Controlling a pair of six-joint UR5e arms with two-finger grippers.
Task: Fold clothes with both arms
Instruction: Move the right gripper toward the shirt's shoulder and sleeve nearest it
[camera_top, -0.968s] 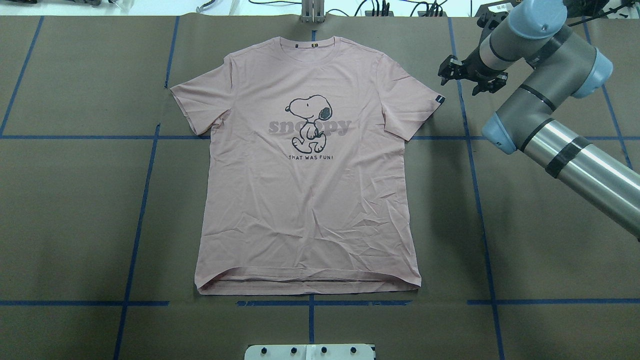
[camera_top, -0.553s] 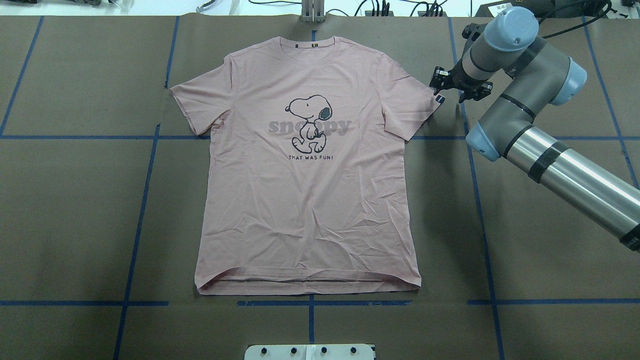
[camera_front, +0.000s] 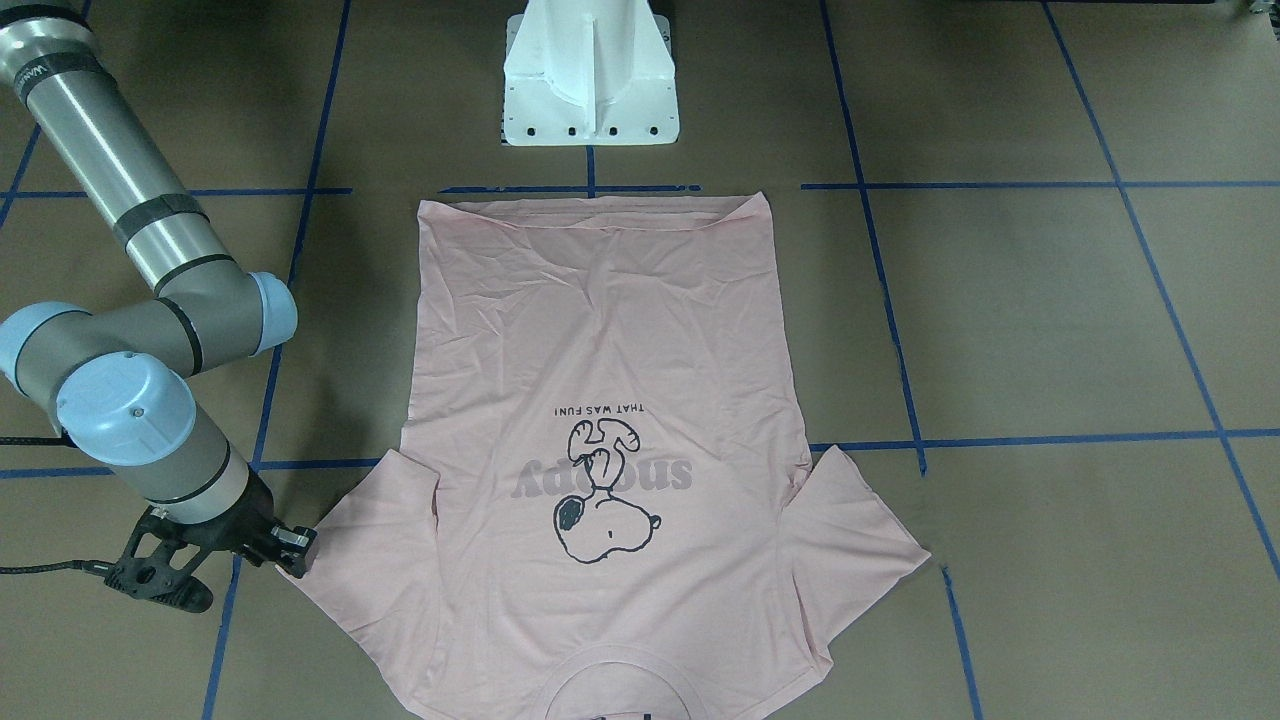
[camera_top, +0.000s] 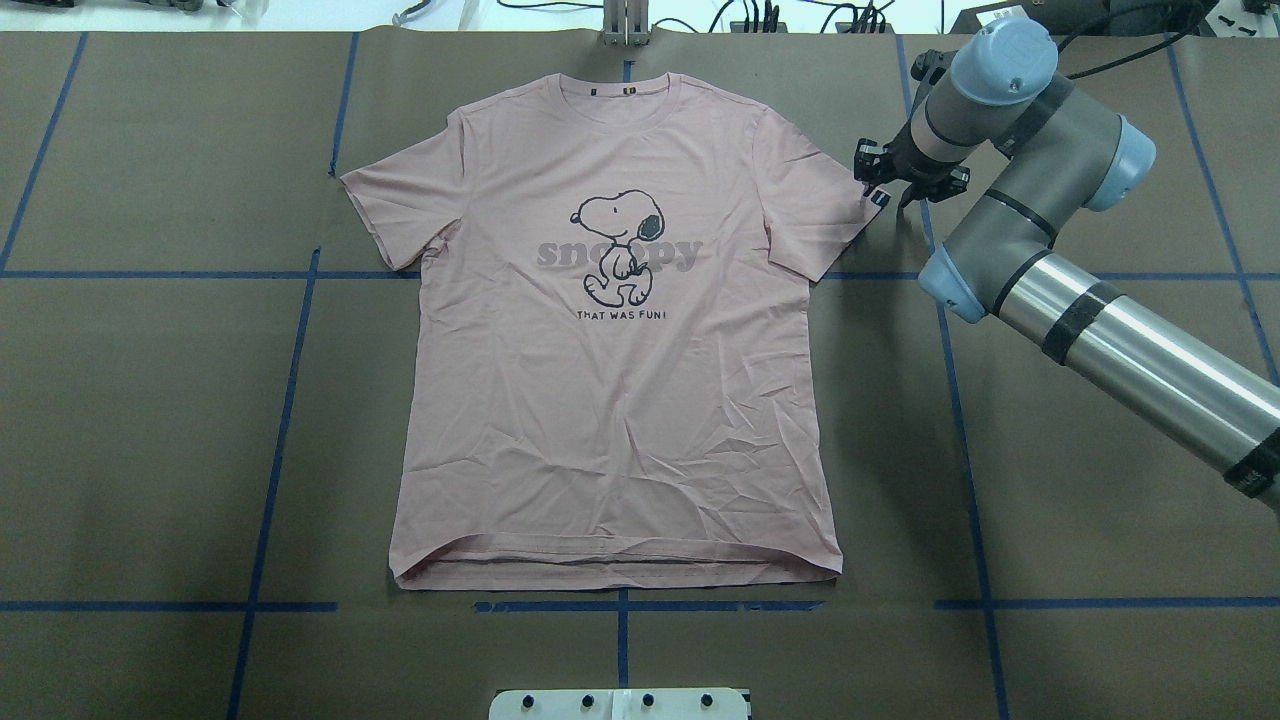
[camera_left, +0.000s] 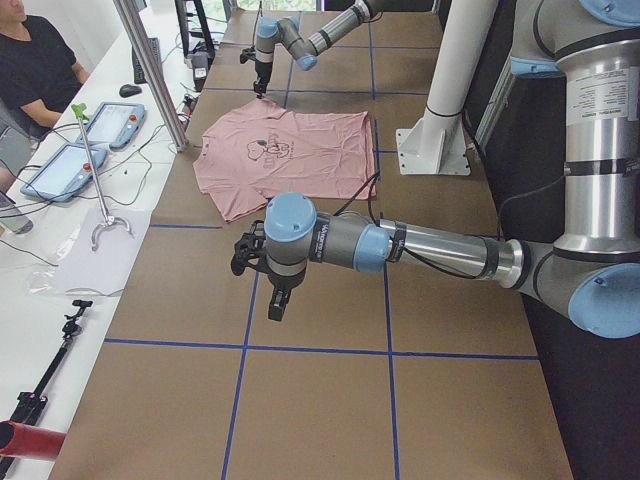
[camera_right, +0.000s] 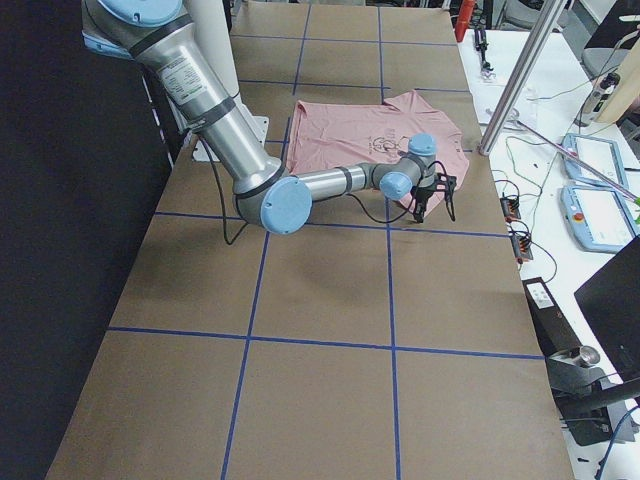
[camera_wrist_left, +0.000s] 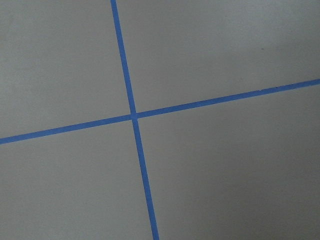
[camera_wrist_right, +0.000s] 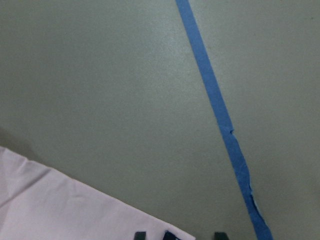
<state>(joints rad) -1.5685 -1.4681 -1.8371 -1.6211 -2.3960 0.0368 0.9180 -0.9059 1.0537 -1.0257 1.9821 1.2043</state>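
Observation:
Slack cloth puckers at the armpit (camera_front: 432, 486), so the sleeve should fold flat while the T-shirt's body stays put when I carry the sleeve (camera_front: 369, 545) corner over the T-shirt.
The pale pink T-shirt (camera_top: 620, 400) lies flat and face up on the brown table, neckline at the far edge and the Snoopy print showing. My right gripper (camera_top: 906, 188) is open and low at the tip of the shirt's right sleeve (camera_top: 868, 205). In the right wrist view the sleeve corner (camera_wrist_right: 60, 205) with its dark tag sits between the two fingertips (camera_wrist_right: 218, 234). The front-facing view shows that gripper (camera_front: 220, 568) beside the sleeve edge. My left gripper (camera_left: 262, 285) hovers over bare table away from the shirt (camera_left: 290, 150); I cannot tell whether it is open or shut.
Blue tape lines (camera_wrist_left: 133, 116) grid the table. The white pedestal base (camera_front: 590, 75) stands near the shirt's hem. A metal post (camera_top: 625, 25) rises at the far edge by the collar. A side bench with tablets (camera_left: 90, 140) and a seated person (camera_left: 35, 60) borders the table.
The right arm has swung left toward the shirt. Its open gripper has come from off to the side to the tip of the right sleeve. The shirt has not moved.

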